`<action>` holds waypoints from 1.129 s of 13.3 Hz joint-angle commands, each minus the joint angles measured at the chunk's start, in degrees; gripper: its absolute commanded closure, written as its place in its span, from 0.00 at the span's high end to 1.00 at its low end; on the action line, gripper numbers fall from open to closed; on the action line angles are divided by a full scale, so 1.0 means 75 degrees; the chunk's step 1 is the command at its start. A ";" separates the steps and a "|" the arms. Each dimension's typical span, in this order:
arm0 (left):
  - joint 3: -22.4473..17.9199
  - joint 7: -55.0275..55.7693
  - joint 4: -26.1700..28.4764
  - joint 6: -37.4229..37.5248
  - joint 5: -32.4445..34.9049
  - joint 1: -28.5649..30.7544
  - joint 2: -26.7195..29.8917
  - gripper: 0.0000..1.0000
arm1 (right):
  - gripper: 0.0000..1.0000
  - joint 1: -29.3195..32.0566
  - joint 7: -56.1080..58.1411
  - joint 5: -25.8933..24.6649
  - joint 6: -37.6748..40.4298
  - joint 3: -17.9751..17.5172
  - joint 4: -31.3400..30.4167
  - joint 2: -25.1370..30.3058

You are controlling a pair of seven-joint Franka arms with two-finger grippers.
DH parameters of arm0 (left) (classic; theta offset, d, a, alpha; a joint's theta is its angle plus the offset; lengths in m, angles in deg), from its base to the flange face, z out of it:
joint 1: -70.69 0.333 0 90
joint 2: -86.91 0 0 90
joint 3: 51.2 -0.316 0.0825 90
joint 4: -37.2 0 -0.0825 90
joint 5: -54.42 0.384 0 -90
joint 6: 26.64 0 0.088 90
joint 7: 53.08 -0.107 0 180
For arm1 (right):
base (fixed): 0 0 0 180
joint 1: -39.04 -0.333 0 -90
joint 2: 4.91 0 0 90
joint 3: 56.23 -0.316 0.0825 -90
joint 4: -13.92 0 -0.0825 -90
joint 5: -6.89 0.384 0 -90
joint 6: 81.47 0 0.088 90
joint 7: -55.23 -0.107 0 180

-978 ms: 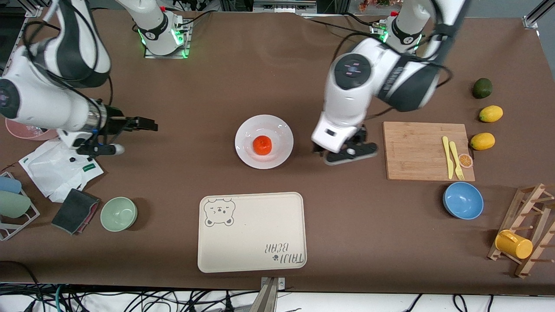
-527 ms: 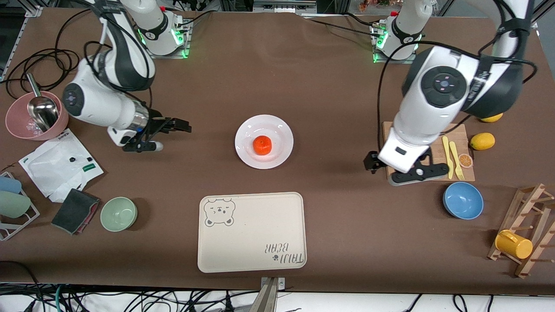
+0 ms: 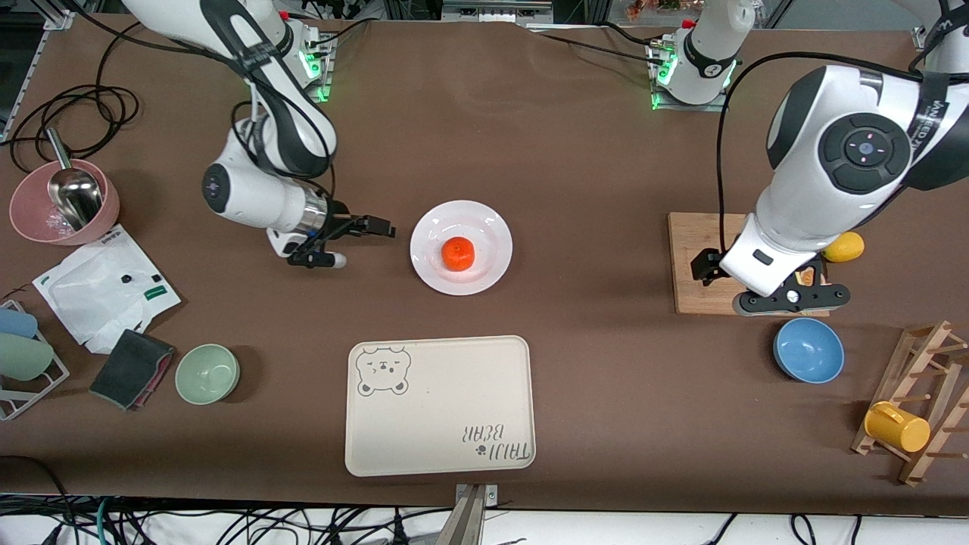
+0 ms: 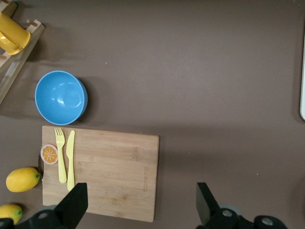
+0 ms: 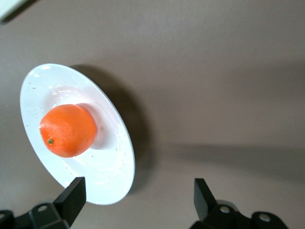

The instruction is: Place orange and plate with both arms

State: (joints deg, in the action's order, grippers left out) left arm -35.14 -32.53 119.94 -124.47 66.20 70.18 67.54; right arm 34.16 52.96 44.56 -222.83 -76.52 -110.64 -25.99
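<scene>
My gripper will carry the plate by its rim, and the orange (image 3: 458, 254) will ride along in the white plate's sunken middle (image 3: 462, 232), because it sits there.
The orange (image 3: 458, 253) sits in the middle of the white plate (image 3: 493, 227) at the table's centre. My right gripper (image 3: 378, 227) is open and empty, just beside the plate's rim toward the right arm's end of the table. In the right wrist view the orange (image 5: 68, 130) lies on the plate (image 5: 35, 86), and the right gripper (image 5: 137, 200) spans the plate's edge and bare table. My left gripper (image 3: 705, 266) is open and empty over the wooden cutting board (image 3: 693, 235), well away from the plate. The left wrist view shows the left gripper (image 4: 139, 205) above the board (image 4: 109, 176).
A cream bear tray (image 3: 439, 405) lies nearer the front camera than the plate. A blue bowl (image 3: 808, 350), a lemon (image 3: 844, 246) and a rack with a yellow mug (image 3: 897, 426) are near the board. A green bowl (image 3: 207, 373) and a pink bowl (image 3: 30, 216) are at the right arm's end.
The right gripper has swung from the right arm's end of the table to the plate's rim. The left gripper has moved away from the plate to over the cutting board.
</scene>
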 commanded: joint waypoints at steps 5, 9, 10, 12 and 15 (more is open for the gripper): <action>0.0074 -0.1508 0.0381 0.0269 -0.1007 0.0618 0.0509 1.00 | 1.00 0.0019 0.0127 0.0625 -0.0465 -0.0260 0.0340 -0.0809; 0.0085 -0.2049 0.0510 0.0305 -0.1007 0.0794 0.0673 1.00 | 1.00 -0.0169 0.0116 0.0648 -0.0511 -0.0260 0.0786 -0.1278; 0.0085 -0.2050 0.0521 0.0305 -0.1007 0.0794 0.0673 1.00 | 1.00 -0.0227 0.0116 0.0671 -0.0593 -0.0260 0.0845 -0.1325; 0.0085 -0.2050 0.0533 0.0316 -0.1019 0.0794 0.0673 1.00 | 1.00 -0.0309 0.0116 0.0683 -0.0606 -0.0260 0.1008 -0.1466; 0.0085 -0.2050 0.0533 0.0375 -0.1007 0.0794 0.0708 1.00 | 1.00 -0.0333 0.0127 0.0672 -0.0606 -0.0260 0.1162 -0.1654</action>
State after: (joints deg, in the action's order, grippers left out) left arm -34.97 -46.00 122.21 -122.14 59.93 75.20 70.79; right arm 31.70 53.00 48.40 -226.71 -78.02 -103.45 -36.75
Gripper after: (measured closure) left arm 0.000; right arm 0.000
